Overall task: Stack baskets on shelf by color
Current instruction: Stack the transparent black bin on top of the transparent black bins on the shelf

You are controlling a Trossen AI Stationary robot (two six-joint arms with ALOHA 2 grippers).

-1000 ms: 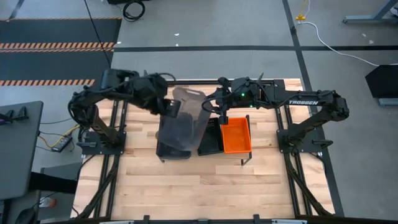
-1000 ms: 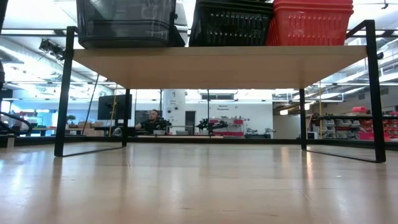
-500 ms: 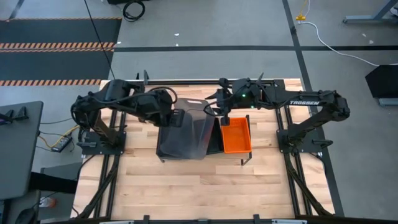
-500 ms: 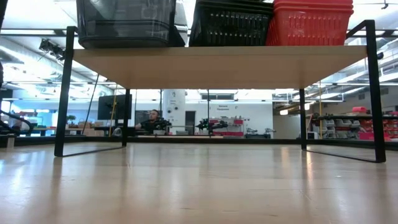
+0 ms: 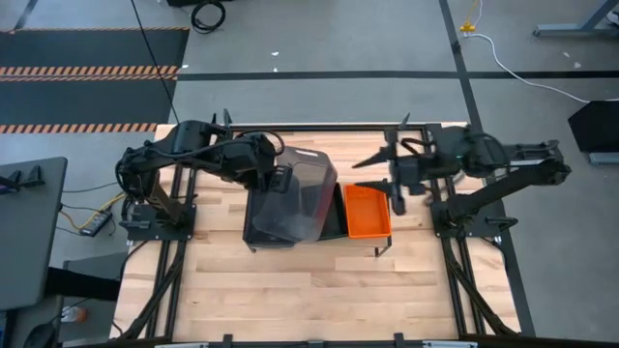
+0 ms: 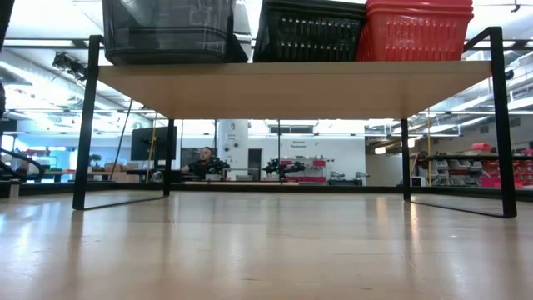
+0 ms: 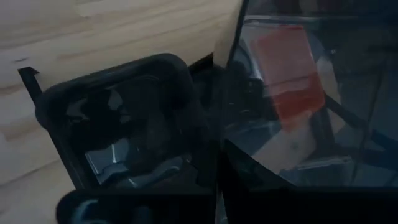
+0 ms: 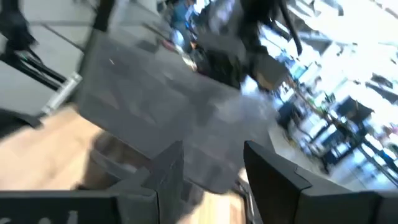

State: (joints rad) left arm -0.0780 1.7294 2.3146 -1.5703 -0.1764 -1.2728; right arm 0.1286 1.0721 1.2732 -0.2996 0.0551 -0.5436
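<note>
My left gripper should pull the upper grey basket back and make it level above the grey stack [image 5: 258,232] before lowering it, because the basket hangs tilted out over the black baskets [image 5: 332,215].
On the left end of the shelf [image 6: 291,79] stands a stack of grey baskets [image 6: 166,33]. Black baskets [image 6: 308,32] sit in the middle and orange baskets [image 5: 368,211] on the right. Another grey basket [image 5: 295,193] hangs over the grey stack, with my left gripper [image 5: 275,182] shut on it. Whether it touches the stack below [image 7: 118,130] I cannot tell. My right gripper [image 5: 382,179] stands open and empty, raised over the shelf's right end, its fingers [image 8: 273,174] pointing at the grey basket. My left gripper holds the upper grey basket by its left wall [image 5: 279,188], coming in slanting down from the table's left. The hand and the basket hide the fingers, so the kind of hold does not show. The basket sits over the grey stack, slightly tilted.
The near half of the wooden table [image 5: 309,290] lies bare in front of the shelf. The shelf's thin black legs [image 6: 87,125] stand at its corners. A person [image 6: 204,158] sits far back in the room.
My left gripper has carried the grey basket toward the table's near edge and right; the basket is still tilted and askew over the grey stack, reaching over the black baskets too. My right gripper has drawn back from the basket toward the table's right edge and risen.
</note>
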